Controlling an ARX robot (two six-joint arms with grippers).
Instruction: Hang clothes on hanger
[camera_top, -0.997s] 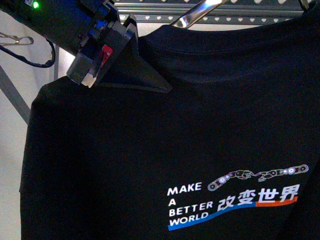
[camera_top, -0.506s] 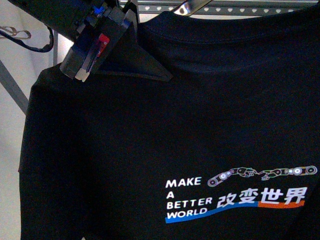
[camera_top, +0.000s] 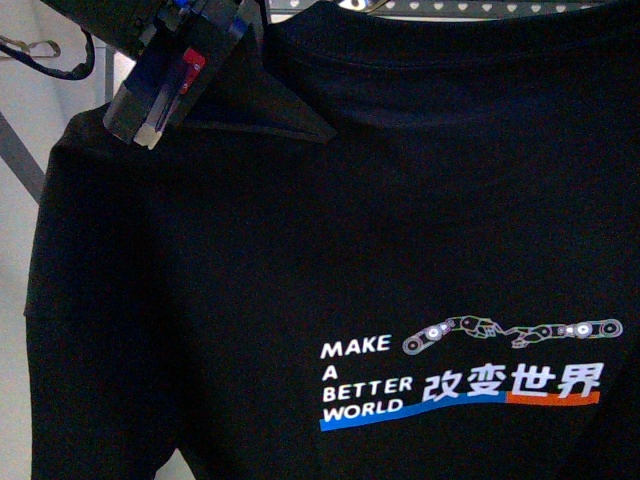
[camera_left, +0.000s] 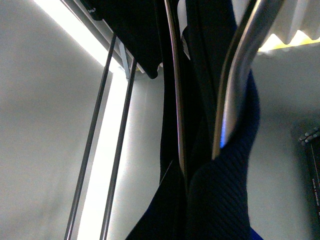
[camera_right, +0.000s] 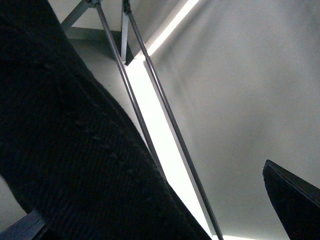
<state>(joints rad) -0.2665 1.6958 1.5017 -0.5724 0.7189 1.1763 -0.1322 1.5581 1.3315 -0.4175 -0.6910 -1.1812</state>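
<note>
A shiny curved metal bar (camera_top: 352, 4) can be seen above the black T-shirt's neckline (camera_top: 440, 45), so the T-shirt should stay draped and move along with the bar when the robot carries it.
The black T-shirt (camera_top: 400, 230) fills the front view, its white "MAKE A BETTER WORLD" print (camera_top: 362, 380) low in the middle. My left gripper (camera_top: 270, 105) is at the top left, shut on the shirt's shoulder fabric and holding it up just below the grey rack's heart-holed top rail (camera_top: 480, 8). In the left wrist view, dark shirt cloth (camera_left: 220, 200) hangs around a shiny curved metal bar (camera_left: 235, 90). My right gripper (camera_right: 220, 200) is open and empty; it is out of the front view. One black fingertip (camera_right: 295, 205) shows beside the rack's thin crossbars (camera_right: 150, 100).
A thin wire hook (camera_top: 20, 45) and a slanted grey rack leg (camera_top: 20, 160) show at the far left. Two thin rods (camera_left: 107, 125) run past a pale wall in the left wrist view. A dark ribbed mass (camera_right: 75, 150) fills one side of the right wrist view.
In the front view my left gripper and the shirt have shifted up and a little left. The rack's rail now sits at the picture's very top edge.
</note>
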